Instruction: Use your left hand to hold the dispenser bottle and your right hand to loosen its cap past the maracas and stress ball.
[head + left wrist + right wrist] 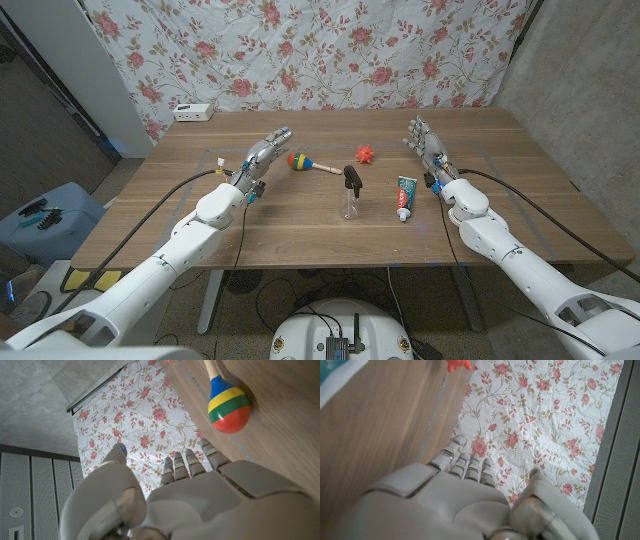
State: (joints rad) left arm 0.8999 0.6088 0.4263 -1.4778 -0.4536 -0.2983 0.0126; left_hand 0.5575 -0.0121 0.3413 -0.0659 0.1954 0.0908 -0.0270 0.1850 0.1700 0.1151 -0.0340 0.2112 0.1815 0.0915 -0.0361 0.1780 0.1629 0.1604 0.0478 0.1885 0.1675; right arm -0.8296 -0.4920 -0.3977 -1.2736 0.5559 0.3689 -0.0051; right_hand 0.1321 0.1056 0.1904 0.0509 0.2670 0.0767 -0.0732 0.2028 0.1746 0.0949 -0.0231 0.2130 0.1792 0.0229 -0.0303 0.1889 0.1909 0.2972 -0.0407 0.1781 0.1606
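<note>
I see the black pump cap (352,177) sticking out past the bottle's neck (350,193), so I expect the cap to swing round in place when I push its end.
A small clear dispenser bottle (350,203) with a black pump cap (352,179) stands upright at the middle of the wooden table (300,230). Behind it lie a striped maraca (300,162) (229,407) with a wooden handle and a red spiky stress ball (365,154) (458,364). My left hand (262,160) (185,500) is held left of the maraca, fingers apart and stretched out, holding nothing. Over at the table's right side, my right hand (428,146) (465,495) has its fingers spread and holds nothing.
A green and white toothpaste tube (405,197) lies just right of the bottle. A white box (194,112) sits at the table's far left corner. A floral cloth (330,50) hangs behind the table. Bare wood stretches along the near edge.
</note>
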